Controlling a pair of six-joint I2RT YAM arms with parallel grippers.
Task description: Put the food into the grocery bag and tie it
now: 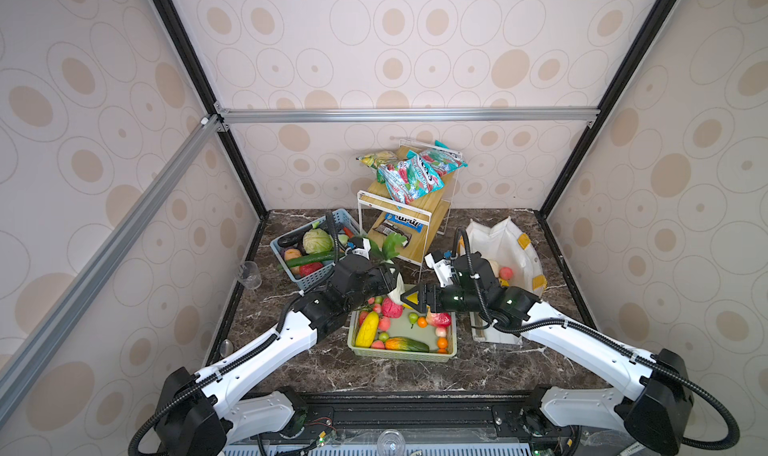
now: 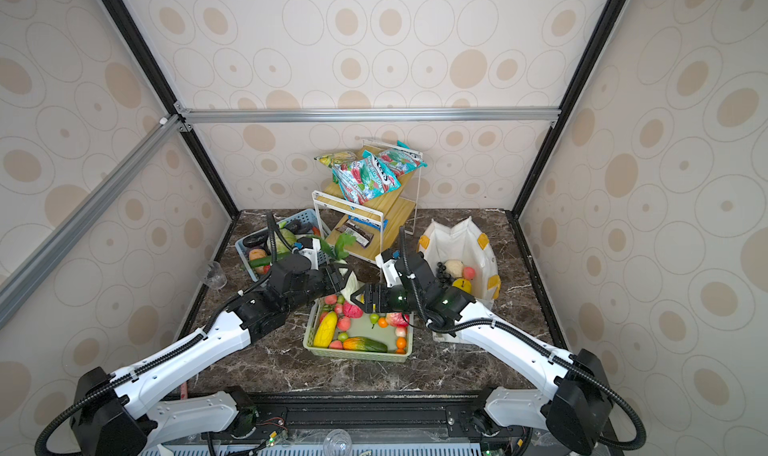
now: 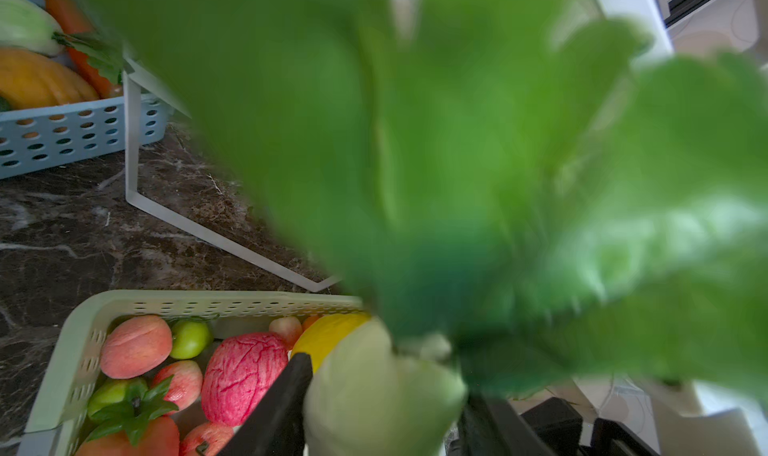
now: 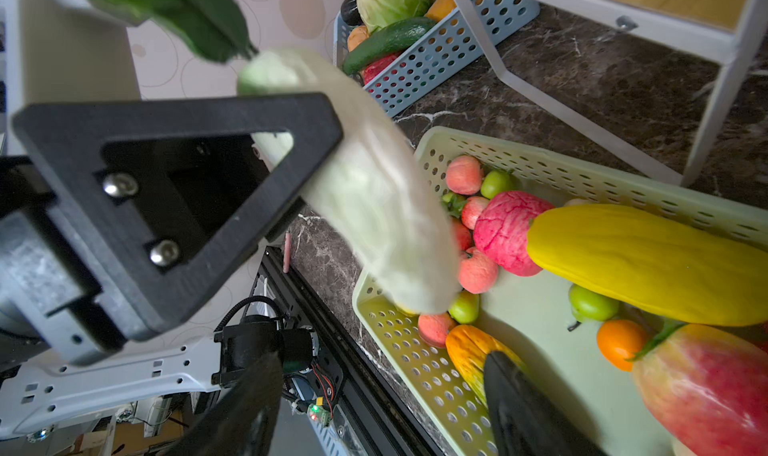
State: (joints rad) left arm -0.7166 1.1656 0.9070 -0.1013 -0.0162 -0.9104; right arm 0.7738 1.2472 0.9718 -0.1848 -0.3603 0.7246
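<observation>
The white radish (image 1: 397, 289) is hanging at a slant next to my right gripper's fingers. My left gripper should let it down into the green basket (image 1: 379, 302) so that my right gripper can take it.
My left gripper (image 1: 395, 282) is shut on a white radish (image 3: 374, 391) with big green leaves (image 3: 457, 162), held tilted above the far left corner of the green basket (image 1: 403, 356). The radish (image 4: 374, 192) hangs in front of my right gripper (image 4: 378, 366), which is open and empty and points left at it, just apart. In both top views the white grocery bag (image 2: 461, 241) with yellow patches lies open at the right behind the right arm. Inside it are a white bulb (image 2: 453, 268), dark grapes (image 2: 441, 273), a yellow citrus (image 2: 461, 284) and a pink fruit (image 2: 468, 272).
The green basket holds several toy fruits, among them a yellow melon (image 4: 648, 262) and a pink one (image 4: 507, 237). A blue basket (image 1: 307, 281) of vegetables stands at the back left. To its right is a wood shelf rack (image 1: 399, 208) with snack packets, and to its left a clear cup (image 1: 249, 273) by the left wall.
</observation>
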